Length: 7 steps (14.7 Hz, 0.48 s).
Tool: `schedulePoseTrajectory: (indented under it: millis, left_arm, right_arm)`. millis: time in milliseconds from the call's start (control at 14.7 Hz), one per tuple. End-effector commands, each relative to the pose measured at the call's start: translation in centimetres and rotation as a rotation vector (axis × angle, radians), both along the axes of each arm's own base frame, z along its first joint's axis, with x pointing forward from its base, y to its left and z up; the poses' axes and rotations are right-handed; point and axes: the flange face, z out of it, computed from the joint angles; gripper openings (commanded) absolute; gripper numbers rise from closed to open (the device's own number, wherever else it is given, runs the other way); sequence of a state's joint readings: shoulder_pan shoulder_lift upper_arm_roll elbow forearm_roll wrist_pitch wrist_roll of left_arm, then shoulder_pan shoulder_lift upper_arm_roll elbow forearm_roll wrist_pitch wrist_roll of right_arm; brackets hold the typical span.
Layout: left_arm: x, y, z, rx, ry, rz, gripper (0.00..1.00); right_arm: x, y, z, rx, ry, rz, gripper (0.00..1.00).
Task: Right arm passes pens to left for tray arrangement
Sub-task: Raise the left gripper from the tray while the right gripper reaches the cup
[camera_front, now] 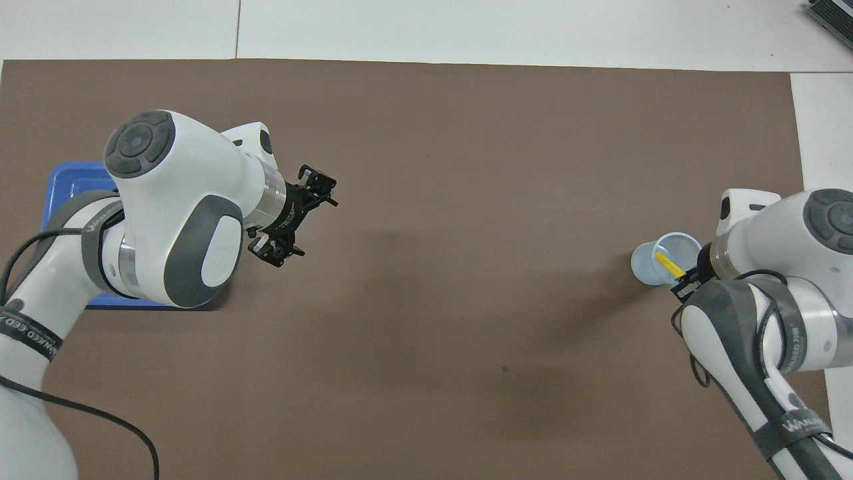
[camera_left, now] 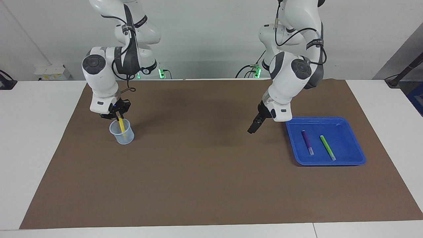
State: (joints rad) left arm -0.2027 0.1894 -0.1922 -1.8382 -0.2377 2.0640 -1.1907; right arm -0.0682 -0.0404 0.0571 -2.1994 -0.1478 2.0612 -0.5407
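The yellow pen's lower end point(camera_left: 125, 135) is inside the cup, so next my right gripper lifts the pen out and points that end at my left gripper first.
A yellow pen point(camera_left: 122, 126) stands tilted in a small translucent cup point(camera_left: 123, 135) toward the right arm's end of the table. My right gripper point(camera_left: 118, 114) is shut on the pen's top, just above the cup's rim; the overhead view shows the cup point(camera_front: 656, 260), pen point(camera_front: 668, 265) and gripper point(camera_front: 686, 280) too. The blue tray point(camera_left: 345, 132) holds a purple pen point(camera_left: 307, 142) and a green pen point(camera_left: 327, 147) lying side by side. My left gripper point(camera_left: 251, 129) hangs open and holds nothing, above the mat beside the tray. From overhead its fingers point(camera_front: 323, 187) are spread and the arm covers most of the tray point(camera_front: 66, 187).
A brown mat point(camera_left: 198, 181) covers most of the white table point(camera_left: 36, 132). The stretch of mat between the cup and the tray is bare. Cables hang from both arms near their bases.
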Motion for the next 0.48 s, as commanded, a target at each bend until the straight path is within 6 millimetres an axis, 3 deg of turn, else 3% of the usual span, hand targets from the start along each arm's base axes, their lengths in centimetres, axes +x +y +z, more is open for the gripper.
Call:
schedulePoseTrajectory:
  millis: [0,408]
  left_arm:
    - [-0.6,-0.1,0.5,-0.009,0.005,0.021,1.0]
    - [-0.7,-0.3,0.5,-0.011,0.007,0.02,1.0]
  right_arm:
    - [0.7,-0.1,1.4,-0.031,0.022,0.004,0.0]
    - [1.2,-0.1,5.6,-0.044,0.058,-0.001,0.0]
